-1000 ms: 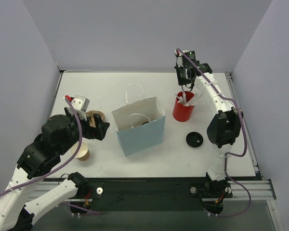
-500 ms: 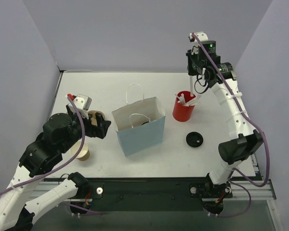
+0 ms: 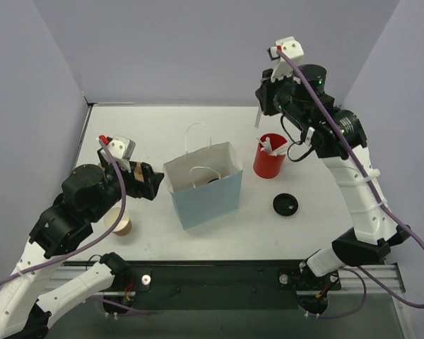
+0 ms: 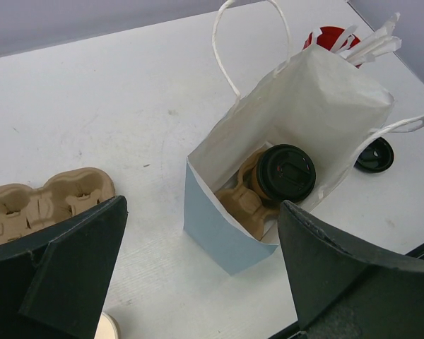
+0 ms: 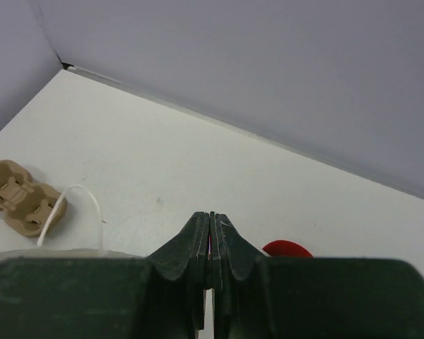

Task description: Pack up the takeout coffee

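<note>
The white straw [image 3: 258, 117] is hanging clear of the red cup, so my right gripper keeps moving until the straw is over the open blue bag [image 3: 203, 169] and then lets go.
The takeout coffee [image 4: 286, 173], a tan cup with a black lid, stands inside the open blue bag [image 3: 203, 192], in a tan carrier [image 4: 244, 201]. From above, only its lid [image 3: 213, 181] shows in the bag's mouth. My left gripper [image 3: 147, 185] hovers just left of the bag, wide open and empty [image 4: 203, 206]. My right gripper [image 3: 261, 101] is raised at the back, above and left of the red cup [image 3: 269, 157]. It is shut [image 5: 212, 214] on a thin white straw [image 3: 257, 119] that hangs straight down.
A lidless tan cup [image 3: 119, 222] stands near the front left. A tan cup carrier [image 4: 49, 201] lies left of the bag. A loose black lid [image 3: 285, 204] lies right of the bag. White straws fill the red cup [image 4: 328, 35]. Walls enclose the table.
My right arm rose from the red cup and swung up and left, carrying a straw out with it. My left gripper edged slightly toward the bag and stayed open.
</note>
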You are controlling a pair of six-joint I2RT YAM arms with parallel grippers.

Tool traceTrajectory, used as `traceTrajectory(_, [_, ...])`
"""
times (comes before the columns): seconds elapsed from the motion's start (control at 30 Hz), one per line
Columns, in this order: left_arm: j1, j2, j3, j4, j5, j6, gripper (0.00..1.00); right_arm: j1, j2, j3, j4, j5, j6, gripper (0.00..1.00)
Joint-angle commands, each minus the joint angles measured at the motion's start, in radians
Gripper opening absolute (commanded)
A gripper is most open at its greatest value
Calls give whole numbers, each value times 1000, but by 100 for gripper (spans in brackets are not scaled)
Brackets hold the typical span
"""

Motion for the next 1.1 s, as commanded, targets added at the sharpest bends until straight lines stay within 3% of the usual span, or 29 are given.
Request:
traceTrajectory(0.0, [2, -21, 25, 54, -6, 36, 97, 120, -76, 30, 32, 74, -42, 0])
traceTrajectory(0.13, [2, -22, 56, 42, -20, 46, 97, 287, -98, 33, 52, 65, -64, 0])
traceTrajectory(0.27, [2, -25, 74, 27, -37, 49, 97, 367, -107, 1, 61, 68, -49, 0])
traceTrajectory(0.8, [2, -75, 33, 18, -37, 10, 97, 474, 5, -134, 69, 57, 68, 2])
traceTrajectory(0.9, [2, -79, 21, 33, -35, 10, 97, 474, 60, -123, 64, 5, 94, 9])
traceTrajectory(1.07, [2, -87, 11, 48, -38, 0, 97, 485, 82, -95, 29, 57, 116, 43])
